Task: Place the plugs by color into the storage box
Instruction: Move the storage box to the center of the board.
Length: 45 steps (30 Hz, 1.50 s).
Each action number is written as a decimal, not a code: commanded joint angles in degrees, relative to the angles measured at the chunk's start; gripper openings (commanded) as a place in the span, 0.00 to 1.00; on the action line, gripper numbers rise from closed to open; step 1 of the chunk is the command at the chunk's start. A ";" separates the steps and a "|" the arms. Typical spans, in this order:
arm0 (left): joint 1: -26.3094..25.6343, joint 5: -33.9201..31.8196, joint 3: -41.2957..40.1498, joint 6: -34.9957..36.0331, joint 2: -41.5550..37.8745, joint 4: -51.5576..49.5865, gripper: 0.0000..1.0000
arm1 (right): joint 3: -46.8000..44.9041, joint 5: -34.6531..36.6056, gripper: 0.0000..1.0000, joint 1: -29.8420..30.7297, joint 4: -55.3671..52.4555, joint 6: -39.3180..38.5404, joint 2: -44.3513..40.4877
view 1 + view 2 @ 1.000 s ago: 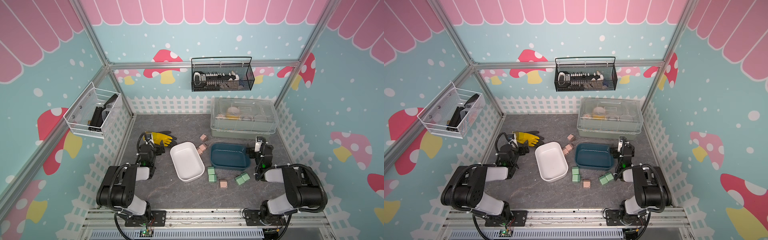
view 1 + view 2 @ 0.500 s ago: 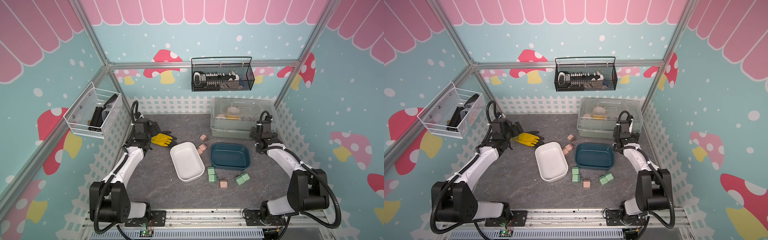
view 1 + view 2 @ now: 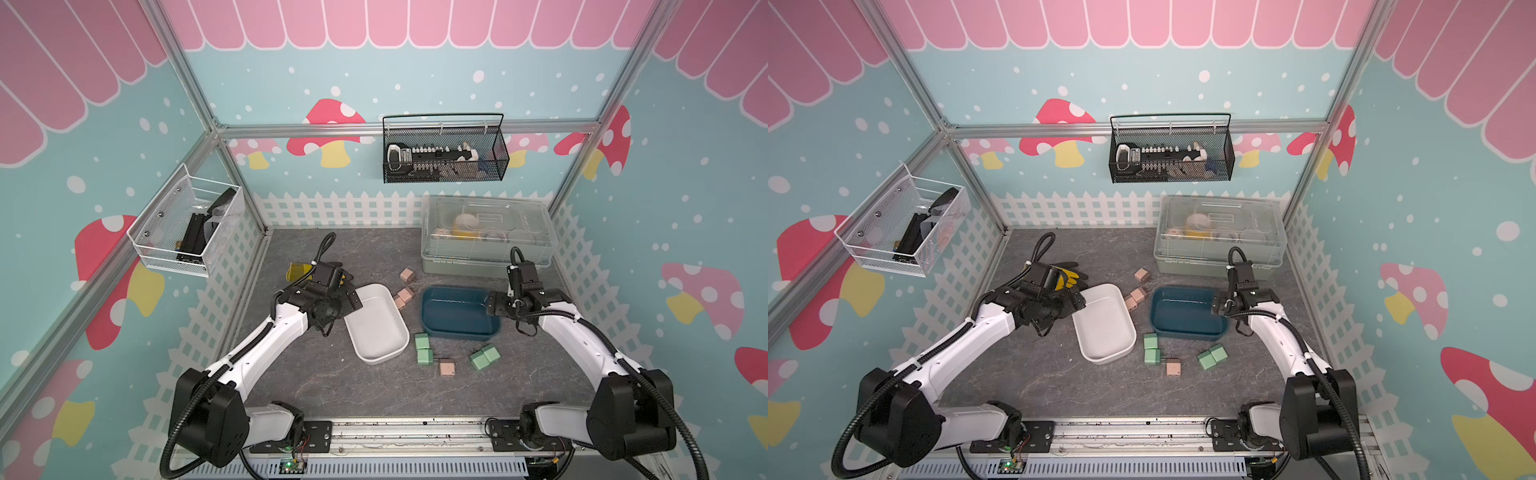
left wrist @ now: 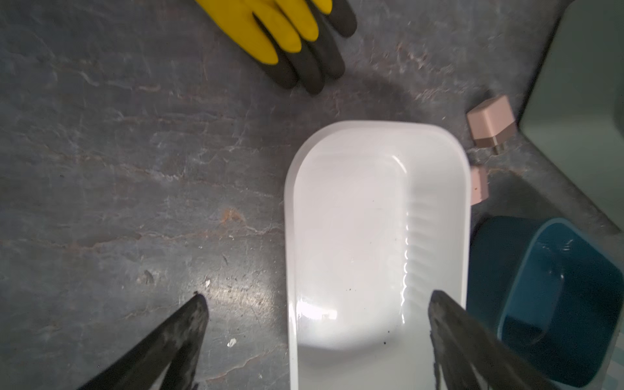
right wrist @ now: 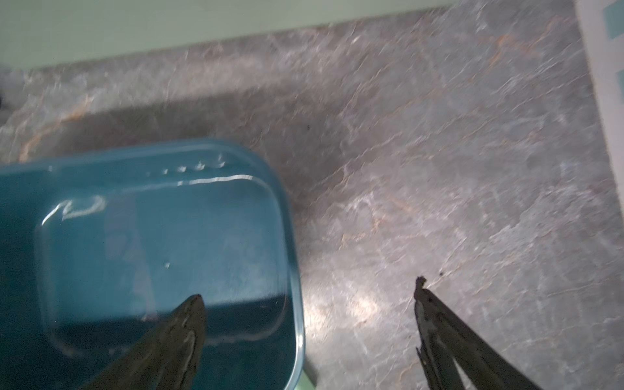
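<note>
The white tray's rim is crowding a peach-pink plug [image 3: 400, 303] next to it, so next my left gripper, staying open, hooks a finger inside the white tray's opposite rim [image 3: 349, 329] and pulls the tray away first.
The white tray [image 3: 376, 328] and the dark teal tray [image 3: 457, 311] lie side by side mid-table, both empty. Peach-pink plugs rest behind and between them [image 3: 407, 275] [image 3: 405, 296], with one more in front [image 3: 446, 368]. Mint-green plugs lie in front in two pairs [image 3: 423, 349] [image 3: 484, 357]. My left gripper [image 4: 317, 304] hangs open over the white tray's left rim [image 4: 290, 202], nothing between its fingers [image 4: 189, 324]. My right gripper [image 5: 309, 293] hangs open astride the teal tray's right rim [image 5: 293, 270], holding nothing.
A yellow-and-black glove [image 3: 299, 270] lies behind my left arm. A clear-lidded grey-green bin [image 3: 486, 237] stands at the back right, close behind the teal tray. Wire baskets hang on the back wall [image 3: 444, 153] and the left wall [image 3: 187, 224].
Both arms rose from folded poses at the front, reached to the back, and have now swung inward over the trays. Plugs and trays have not moved.
</note>
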 commanded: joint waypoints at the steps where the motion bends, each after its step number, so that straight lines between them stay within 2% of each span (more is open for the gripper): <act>1: -0.05 3.97 -0.81 -3.55 3.65 -5.55 0.96 | -0.53 -4.72 0.92 1.09 -3.00 -0.71 -2.30; 7: 0.07 6.86 -2.34 -3.97 9.02 -5.78 0.93 | 0.55 -4.99 0.89 4.41 -6.96 -1.34 -3.46; 11: 1.20 4.64 -3.22 -3.25 10.35 -7.67 0.91 | -1.15 -2.92 0.88 7.53 -8.04 -1.86 -5.41; 15: 6.70 2.60 -4.19 -2.61 9.95 -11.75 0.84 | -2.80 -4.80 0.88 8.16 -8.36 -1.86 -7.04; 23: 19.54 -4.62 -1.52 5.80 8.13 -18.22 0.85 | -4.64 -7.84 0.85 9.73 -7.81 -2.39 -7.56; 29: 20.38 -1.21 1.22 9.84 6.70 -16.93 0.89 | -4.73 -9.75 0.80 12.49 -7.72 -1.42 -6.92; 36: 20.23 -0.02 0.16 10.31 1.30 -14.44 0.91 | -4.80 -7.02 0.79 23.27 -10.89 5.83 -7.89; 40: 20.20 -0.71 -1.26 11.06 0.30 -13.18 0.89 | -6.27 -3.89 0.77 29.27 -10.82 12.32 -9.31; 45: 20.25 -0.16 -2.89 11.86 1.15 -11.51 0.91 | -9.14 -1.63 0.77 36.08 -9.63 22.26 -6.93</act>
